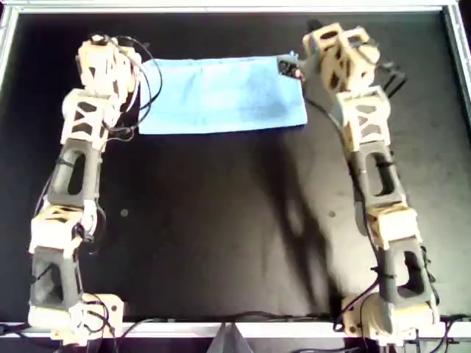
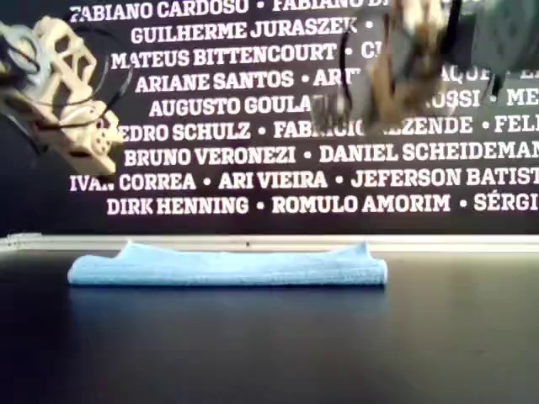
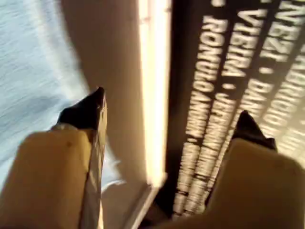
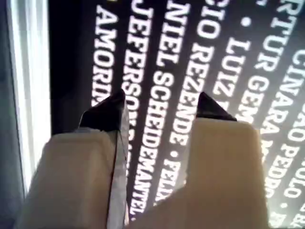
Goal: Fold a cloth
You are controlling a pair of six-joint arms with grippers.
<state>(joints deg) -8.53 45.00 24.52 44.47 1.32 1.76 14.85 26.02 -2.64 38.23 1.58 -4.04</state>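
Observation:
The cloth's layers lie flat together as a wide piece [image 1: 221,95]. I expect the whole cloth to slide along still folded when I pull the light-blue cloth's doubled edge [image 1: 228,131].
The light-blue cloth [image 1: 221,95] lies flat on the black table as a wide strip near the far edge; the exterior view shows it low and layered [image 2: 227,268]. My left gripper [image 1: 103,45] hovers above the cloth's end at the overhead view's left, open and empty. In the left wrist view its fingertips [image 3: 171,107] are spread, with the cloth [image 3: 28,71] beside one finger. My right gripper [image 1: 324,37] is raised over the cloth's other end, blurred in the exterior view [image 2: 404,76]. It is open and empty [image 4: 161,99], pointing at the lettered wall.
A light metal rail [image 1: 235,9] runs along the table's far edge below a black banner with white names [image 2: 278,109]. Bare black tabletop [image 1: 221,220] stretches between the two arms toward the near edge.

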